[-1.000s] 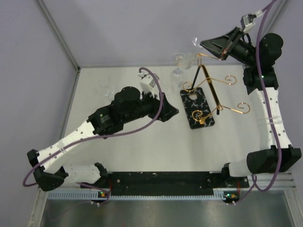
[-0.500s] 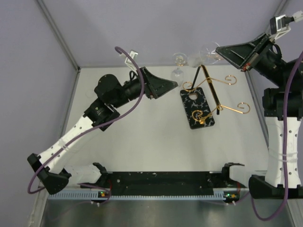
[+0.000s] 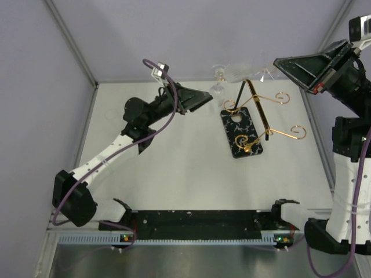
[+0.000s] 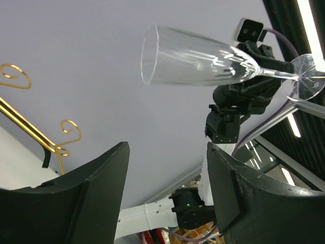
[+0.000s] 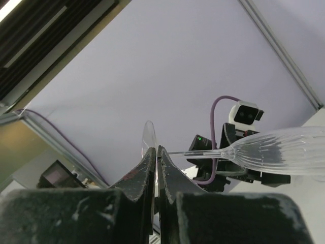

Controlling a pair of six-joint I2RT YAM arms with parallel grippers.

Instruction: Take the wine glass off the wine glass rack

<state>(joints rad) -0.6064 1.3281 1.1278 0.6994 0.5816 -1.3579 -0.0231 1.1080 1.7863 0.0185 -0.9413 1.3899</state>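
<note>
The robot's right gripper pinches the wine glass's foot [image 4: 304, 76], and the wine glass's rim [image 4: 149, 54] points free toward the open left gripper, so the left gripper should keep going and close there.
My right gripper [image 3: 278, 63] is shut on the round foot of a clear fluted wine glass [image 3: 246, 70]. It holds the glass on its side, high above the top of the gold wire wine glass rack [image 3: 258, 110]. The rack stands by a black marbled phone case. In the right wrist view the fingers [image 5: 167, 168] pinch the foot [image 5: 149, 134], and the bowl [image 5: 284, 152] points right. My left gripper [image 3: 207, 99] is open and empty, left of the rack. Its wrist view looks up at the glass [image 4: 203, 63] and at the rack's spiral ends [image 4: 68, 134].
A second clear glass [image 3: 218, 81] shows just left of the rack's top, near the back wall; I cannot tell how it is held. Grey walls close in the back and both sides. A black rail [image 3: 203, 220] runs along the near edge.
My right gripper has carried the wine glass up and to the right, off the rack's top. My left arm has lifted and stretched toward the back, its open gripper now beside the rack.
</note>
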